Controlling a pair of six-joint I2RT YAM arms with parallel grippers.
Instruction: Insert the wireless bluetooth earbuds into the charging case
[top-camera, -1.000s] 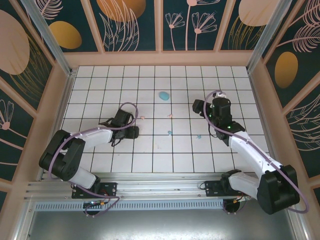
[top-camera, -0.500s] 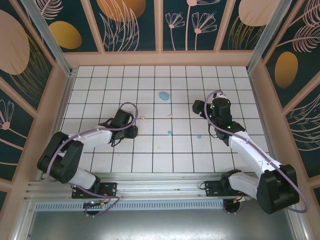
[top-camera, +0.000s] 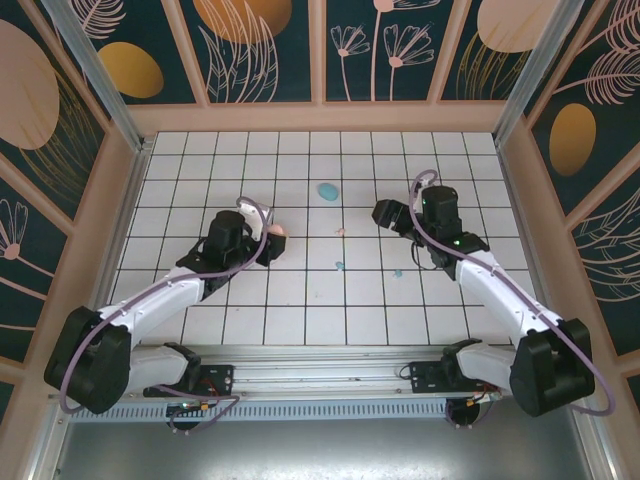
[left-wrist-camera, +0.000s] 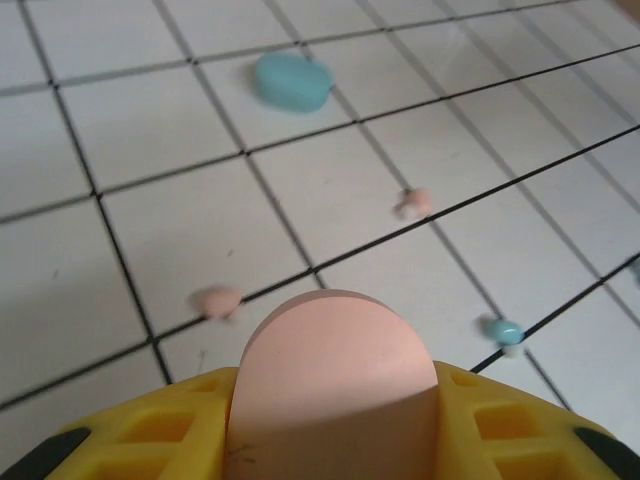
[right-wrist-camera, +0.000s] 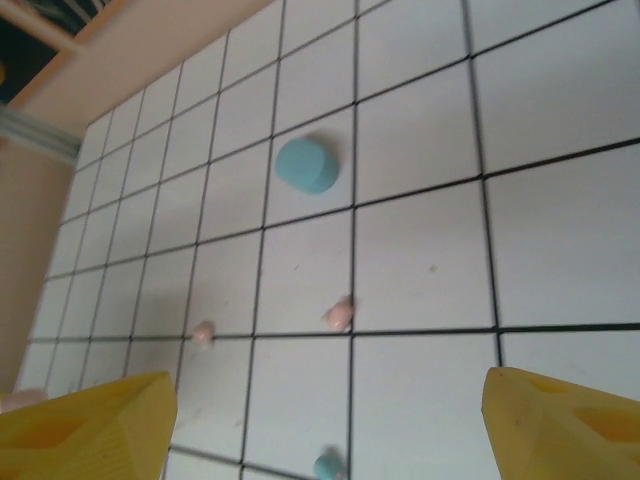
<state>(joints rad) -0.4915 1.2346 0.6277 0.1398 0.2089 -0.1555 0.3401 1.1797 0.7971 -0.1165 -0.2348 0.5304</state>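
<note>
My left gripper should keep carrying the pink charging case, as the pink charging case's rounded end (left-wrist-camera: 338, 335) is clear of its fingers, to my open right gripper (top-camera: 380, 213) until that one closes.
The pink charging case (left-wrist-camera: 335, 380) is clamped between the yellow fingers of my left gripper (left-wrist-camera: 335, 400), which is shut on it; from above the case (top-camera: 279, 230) shows at the left gripper's (top-camera: 268, 240) tip. Ahead of it on the tiles lie two pink earbuds (left-wrist-camera: 217, 298) (left-wrist-camera: 413, 202) and a teal earbud (left-wrist-camera: 503, 330). My right gripper (top-camera: 385, 213) stands open over the tiles, nothing between its fingers (right-wrist-camera: 565, 420). Below it are pink earbuds (right-wrist-camera: 339, 315) (right-wrist-camera: 203, 332) and a teal earbud (right-wrist-camera: 327, 466). A second teal earbud (top-camera: 397, 272) lies near the right arm.
A blue oval case (top-camera: 327, 190) lies closed on the tiles toward the back middle, also in the wrist views as the blue case (left-wrist-camera: 290, 80) (right-wrist-camera: 307, 165). Peach walls (top-camera: 320, 118) fence the tiled floor on three sides.
My left gripper has closed on the pink case and moved up and right with it toward the pink earbud. My right gripper has shifted slightly left and back, still open.
</note>
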